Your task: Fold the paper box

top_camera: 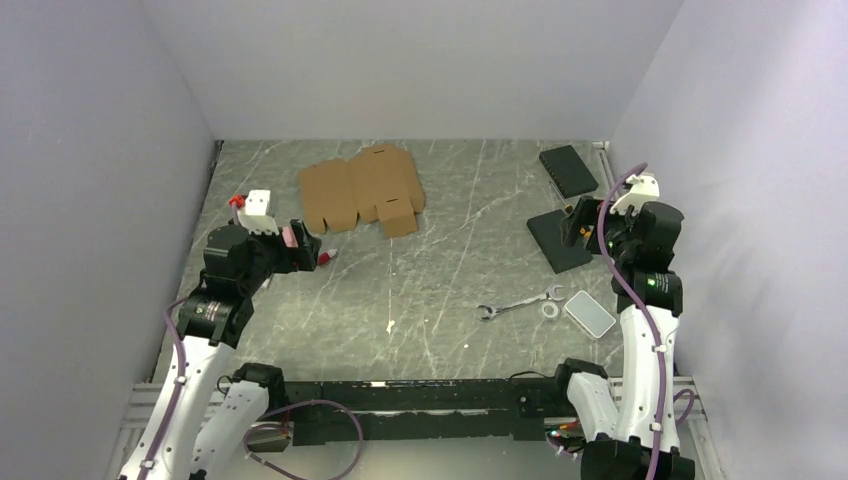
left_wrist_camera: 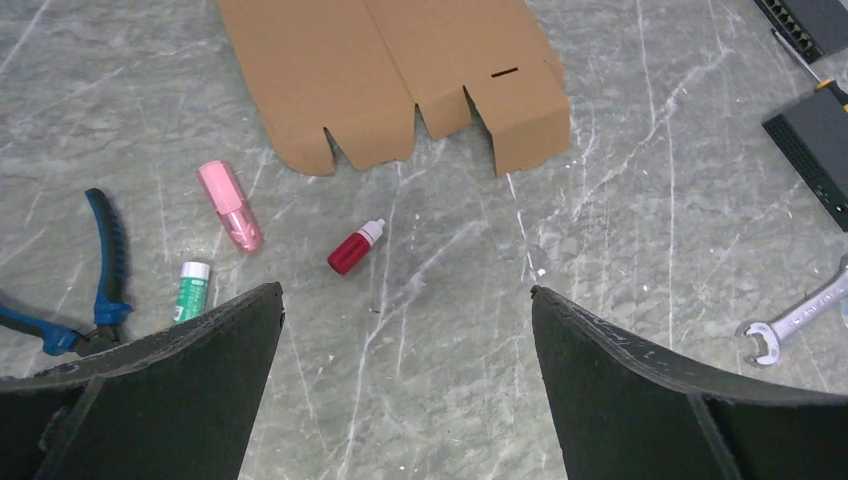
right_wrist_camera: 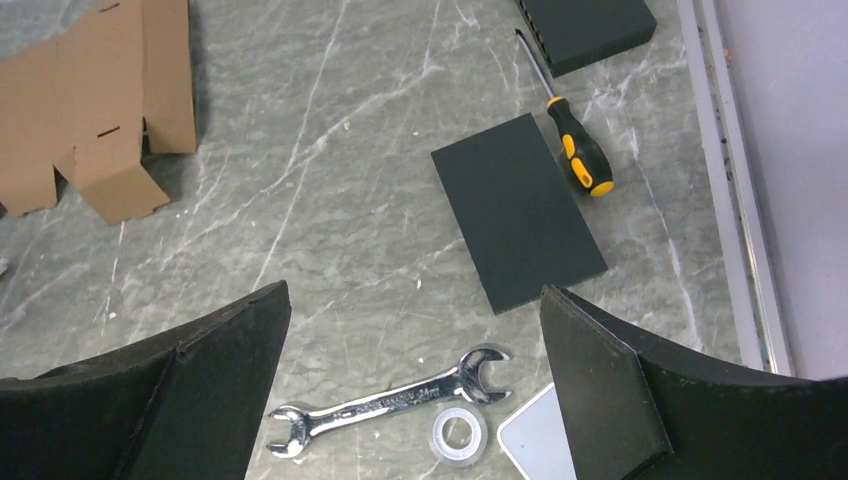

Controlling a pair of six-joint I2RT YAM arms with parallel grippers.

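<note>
My left gripper is moving to an open gap beside the paper box's near flap, where there is room for a finger. It should now move there until it closes on the flap's edge.
The paper box is a flat, unfolded brown cardboard sheet with flaps, lying at the back centre of the table. It also shows at the top of the left wrist view and at the top left of the right wrist view. My left gripper is open and empty, above the table to the near left of the sheet; in its own view only bare table lies between the jaws. My right gripper is open and empty at the far right, well apart from the sheet; in its own view it hangs over the wrench.
A red bottle, pink tube, green tube and blue pliers lie near the left gripper. At the right are a wrench, tape roll, clear case, black pad, a second black pad and a screwdriver.
</note>
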